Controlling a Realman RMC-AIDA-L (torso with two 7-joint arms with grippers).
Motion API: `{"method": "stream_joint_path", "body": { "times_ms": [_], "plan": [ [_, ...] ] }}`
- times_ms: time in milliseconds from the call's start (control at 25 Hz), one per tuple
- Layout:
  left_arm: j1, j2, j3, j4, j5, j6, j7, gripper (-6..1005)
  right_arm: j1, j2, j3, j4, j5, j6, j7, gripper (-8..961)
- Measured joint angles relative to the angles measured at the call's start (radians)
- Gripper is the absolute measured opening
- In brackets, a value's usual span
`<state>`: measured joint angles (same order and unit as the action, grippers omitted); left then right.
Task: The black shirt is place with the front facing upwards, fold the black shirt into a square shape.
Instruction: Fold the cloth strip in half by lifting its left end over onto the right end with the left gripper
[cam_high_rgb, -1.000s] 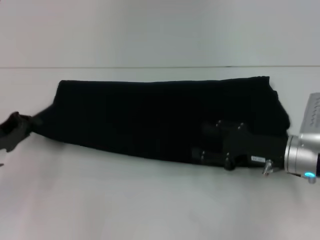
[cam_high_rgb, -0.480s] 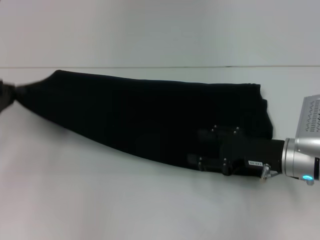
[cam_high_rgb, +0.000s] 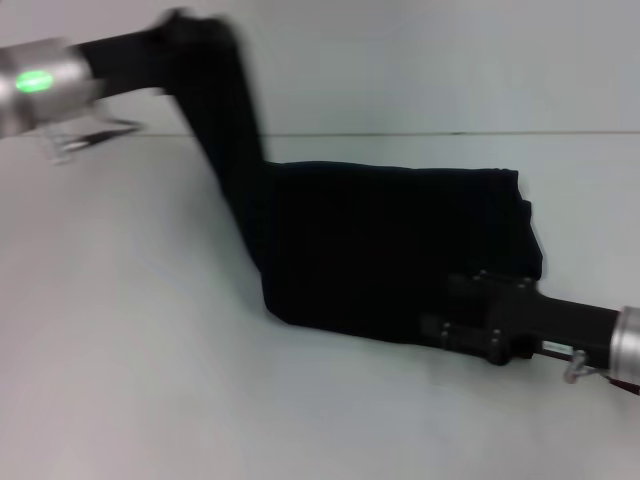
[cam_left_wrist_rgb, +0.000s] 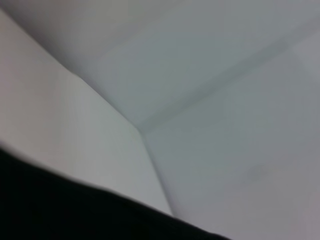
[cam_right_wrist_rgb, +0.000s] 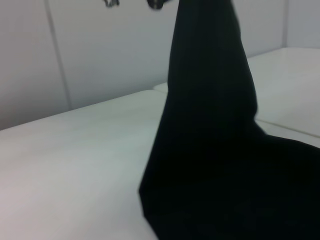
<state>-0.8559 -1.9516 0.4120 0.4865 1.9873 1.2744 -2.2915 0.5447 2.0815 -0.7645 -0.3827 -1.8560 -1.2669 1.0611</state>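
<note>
My right gripper is over the black shirt's near edge (cam_high_rgb: 410, 338), where the shirt's raised end must come down. It should move back to the shirt's short side (cam_high_rgb: 530, 228) first.
The black shirt (cam_high_rgb: 390, 250) lies as a long folded strip on the white table (cam_high_rgb: 140, 380), plain black side up; no letters show. Its left end is lifted high and hangs as a steep band from my left gripper (cam_high_rgb: 195, 30), which is shut on the cloth at the upper left. My right gripper (cam_high_rgb: 450, 318) rests on the shirt's near right edge, low on the table. In the right wrist view the raised cloth (cam_right_wrist_rgb: 210, 125) rises like a tall peak. The left wrist view shows only a black edge of cloth (cam_left_wrist_rgb: 50, 210) below walls.
A white wall (cam_high_rgb: 420, 60) stands behind the table's far edge. My left arm's silver wrist (cam_high_rgb: 40, 80) with a green light reaches in from the upper left. My right arm's silver wrist (cam_high_rgb: 625, 350) lies at the right edge.
My left gripper has risen from table level at the far left and swung up and rightward with the shirt's left end. The flat part is shorter. My right gripper shifted slightly right.
</note>
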Motion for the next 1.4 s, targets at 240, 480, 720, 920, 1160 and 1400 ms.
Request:
{"method": "stream_joint_path", "body": {
  "times_ms": [240,480,720,920,1160,1400],
  "plan": [
    [-0.128,-0.101,0.141,0.000,-0.001,0.008,0.011,19,-0.063,-0.008,0.083,-0.001,0.000,-0.034,0.000,744],
    [-0.143,-0.220,0.236,-0.078,-0.024,-0.022,0.091,19,-0.086,-0.001,0.139,0.016,0.000,-0.031,0.000,744],
    [-0.148,-0.225,0.248,-0.341,-0.119,-0.092,0.269,21,-0.054,0.011,0.238,0.107,0.012,0.001,-0.006,744],
    [-0.139,-0.223,0.250,-0.362,-0.130,-0.087,0.289,20,-0.018,0.014,0.249,0.163,0.066,0.070,-0.011,745],
    [-0.138,-0.220,0.254,-0.356,-0.128,-0.073,0.290,20,0.052,0.016,0.250,0.204,0.156,0.204,-0.009,745],
    [-0.131,-0.219,0.262,-0.352,-0.124,-0.057,0.292,21,0.131,0.015,0.252,0.208,0.220,0.381,-0.012,745]
  ]
}}
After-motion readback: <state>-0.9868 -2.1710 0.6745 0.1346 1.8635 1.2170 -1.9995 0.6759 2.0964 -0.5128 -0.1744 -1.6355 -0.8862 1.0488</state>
